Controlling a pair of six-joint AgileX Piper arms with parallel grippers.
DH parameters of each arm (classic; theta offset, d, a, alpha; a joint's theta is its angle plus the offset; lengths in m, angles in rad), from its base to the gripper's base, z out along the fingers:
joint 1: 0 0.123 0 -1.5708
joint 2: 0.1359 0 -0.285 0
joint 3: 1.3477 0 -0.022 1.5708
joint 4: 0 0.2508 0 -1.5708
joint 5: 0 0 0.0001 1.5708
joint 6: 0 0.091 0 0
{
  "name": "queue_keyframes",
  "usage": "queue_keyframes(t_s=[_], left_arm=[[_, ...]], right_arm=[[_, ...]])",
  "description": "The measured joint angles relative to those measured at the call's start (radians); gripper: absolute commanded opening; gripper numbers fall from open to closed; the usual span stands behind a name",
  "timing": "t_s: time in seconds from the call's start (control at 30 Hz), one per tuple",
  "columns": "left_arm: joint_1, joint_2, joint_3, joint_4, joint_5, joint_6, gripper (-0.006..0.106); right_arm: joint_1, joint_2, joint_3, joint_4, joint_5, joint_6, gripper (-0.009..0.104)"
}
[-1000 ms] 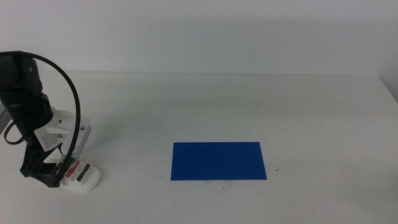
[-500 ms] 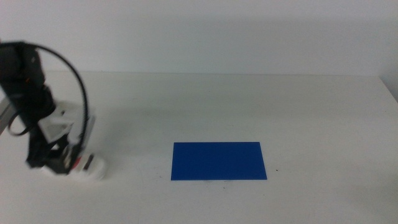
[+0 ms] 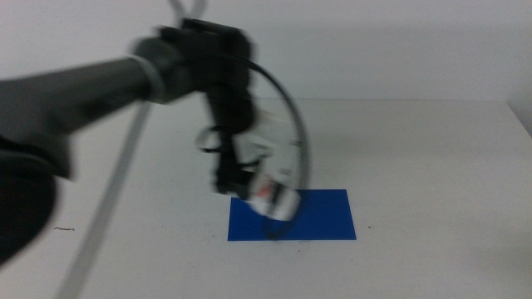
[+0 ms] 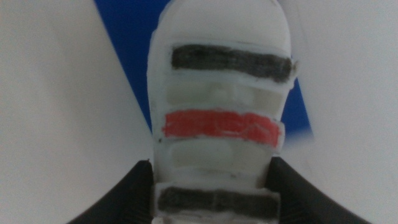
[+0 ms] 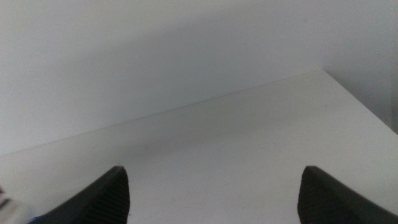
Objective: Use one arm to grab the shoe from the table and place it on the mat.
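Observation:
The shoe is hanging at a slant over the mat with its toe pointing down, so next my left gripper turns the shoe along the mat's length and sets it down flat.
The left arm reaches in from the left across the white table. My left gripper is shut on the white shoe and holds it over the left end of the blue mat. In the left wrist view the shoe fills the middle, with its red strap between two black ones and my dark jaws on both its sides; the mat shows behind it. My right gripper is open and empty over bare table, and is out of the middle view.
The table's far edge meets a pale wall. A small dark speck lies on the table at the front left.
My left gripper lifted the shoe from the table's left side and carried it right, to above the mat's left end. The picture is blurred by the motion.

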Motion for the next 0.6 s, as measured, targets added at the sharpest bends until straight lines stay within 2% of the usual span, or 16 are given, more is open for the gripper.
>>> queue_keyframes(t_s=[0.13, 0.23, 0.33, 0.5, 0.6], left_arm=[[-0.099, 0.07, -0.115, -0.009, -0.002, -0.058, 0.036], [-0.139, 0.088, -0.153, -0.029, 0.0, -0.256, 0.036], [-0.152, 0.092, -0.16, -0.057, 0.007, -0.689, 0.036], [-0.158, 0.092, -0.162, -0.102, 0.011, -1.63, 0.036], [-0.158, 0.092, -0.162, -0.138, 0.012, -2.08, 0.036]], right_arm=[[0.0, 0.0, 0.0, 0.0, 0.0, 0.0, 0.079], [0.0, 0.0, 0.0, 0.0, 0.0, 0.0, 0.079], [0.0, 0.0, 0.0, 0.0, 0.0, 0.0, 0.079], [0.0, 0.0, 0.0, 0.0, 0.0, 0.0, 0.079], [0.0, 0.0, 0.0, 0.0, 0.0, 0.0, 0.079]])
